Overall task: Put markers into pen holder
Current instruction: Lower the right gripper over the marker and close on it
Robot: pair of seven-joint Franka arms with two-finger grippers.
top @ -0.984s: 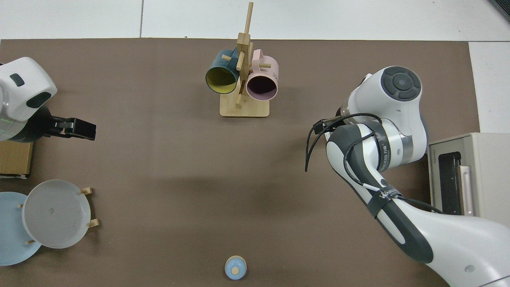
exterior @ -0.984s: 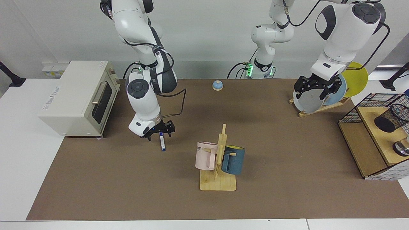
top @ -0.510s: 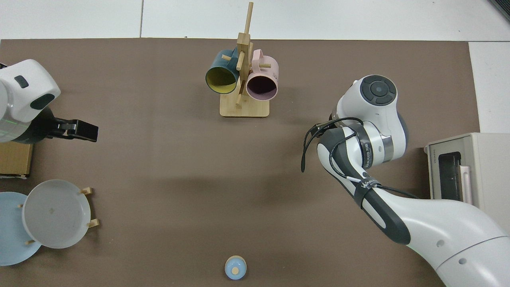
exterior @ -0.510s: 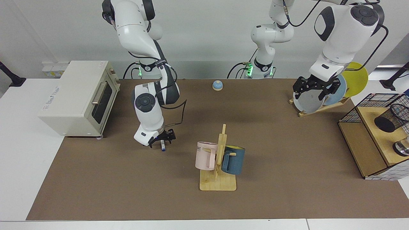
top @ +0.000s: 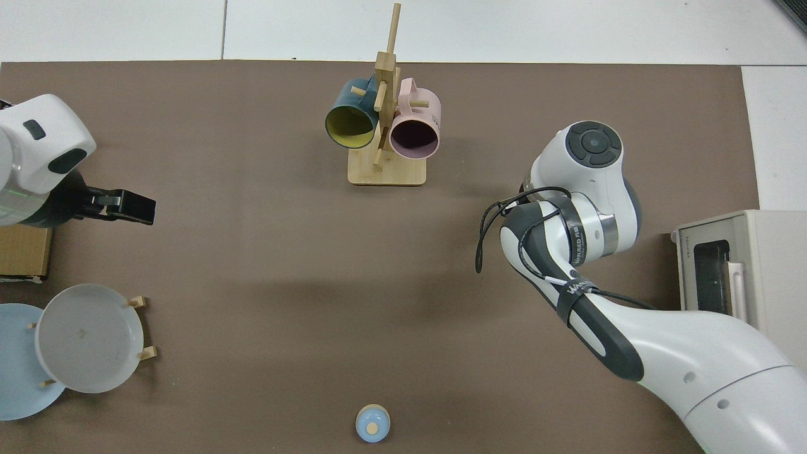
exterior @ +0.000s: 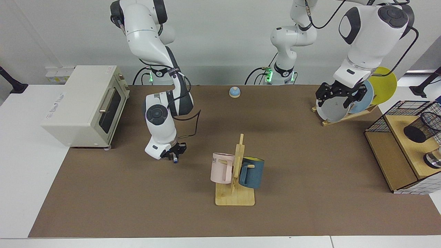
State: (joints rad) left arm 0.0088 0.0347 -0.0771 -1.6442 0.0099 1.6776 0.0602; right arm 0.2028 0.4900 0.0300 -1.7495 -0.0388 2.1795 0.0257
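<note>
The marker (exterior: 175,159) will lean against the pen holder's rim when the robot lowers it in, since the pen holder's opening (exterior: 432,120) is much wider than the marker.
The marker (exterior: 175,159) lies on the brown mat left of centre; only its blue end shows in the facing view. My right gripper (exterior: 174,154) is down at the mat directly over it and covers the rest of its barrel. In the top view the right arm (top: 586,189) hides both marker and gripper. The pen holder (exterior: 422,128), a black mesh cup, sits tilted on the wooden shelf at the far right and is out of the top view. My left gripper (exterior: 339,100) hangs open and empty in front of the plates, far from the marker; in the top view the left gripper (top: 144,210) is at the left.
A wooden mug rack (exterior: 236,179) with a pink mug (exterior: 221,168) and a dark blue mug (exterior: 252,172) stands mid-table. A toaster oven (exterior: 84,105) is at the left, a plate rack (exterior: 344,105) at the back right, and a small blue bell (exterior: 234,92) at the back.
My right arm has lowered its gripper onto the marker, so less of the marker shows. The left arm has barely shifted.
</note>
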